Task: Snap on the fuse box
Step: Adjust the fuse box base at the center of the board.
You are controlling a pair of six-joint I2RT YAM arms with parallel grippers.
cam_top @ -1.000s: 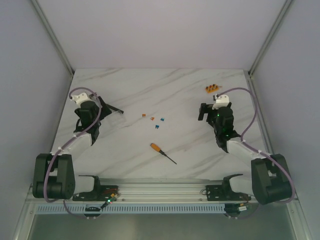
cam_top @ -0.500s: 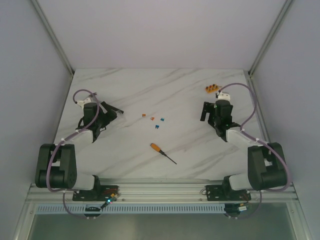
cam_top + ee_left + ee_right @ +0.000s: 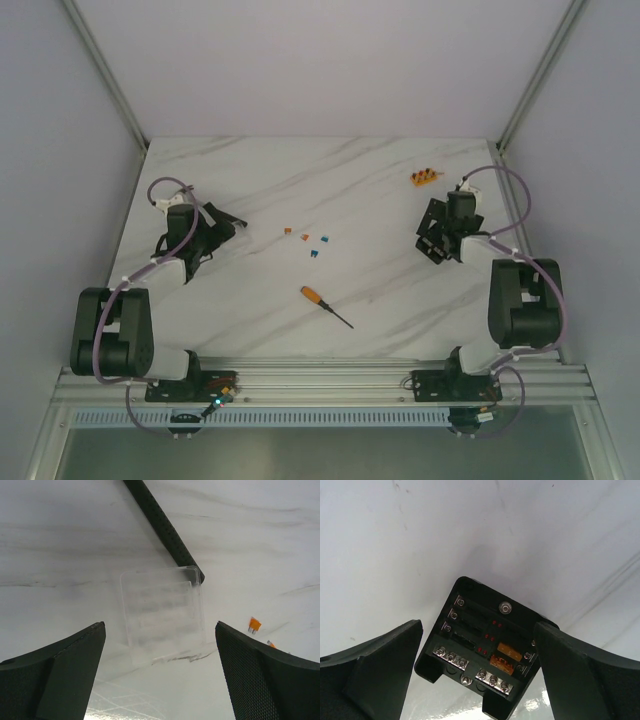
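The fuse box [image 3: 432, 249] is far away from the clear cover, so next my right gripper moves the fuse box toward the middle of the table [image 3: 378, 252] before the cover goes on.
The fuse box [image 3: 485, 650] is a black squarish box lying face up on the marble, with two orange fuses, red dots and silver screws showing. My right gripper [image 3: 479, 625] hovers over it, open, one finger on each side and neither touching; in the top view this gripper [image 3: 433, 232] hides most of the box. A clear plastic cover [image 3: 162, 615] lies flat ahead of my left gripper [image 3: 160, 627], which is open and empty at the table's left [image 3: 222, 232].
A black textured rod [image 3: 165, 530] lies against the cover's far corner. Loose orange fuses [image 3: 255, 625] lie to its right. Mid-table are small fuses [image 3: 314, 245] and an orange-handled screwdriver [image 3: 322, 303]. An orange block [image 3: 424, 177] sits at the back right.
Both arms reach out over the table. The right gripper shifted right and turned over the fuse box. The left arm has been still for the last half second.
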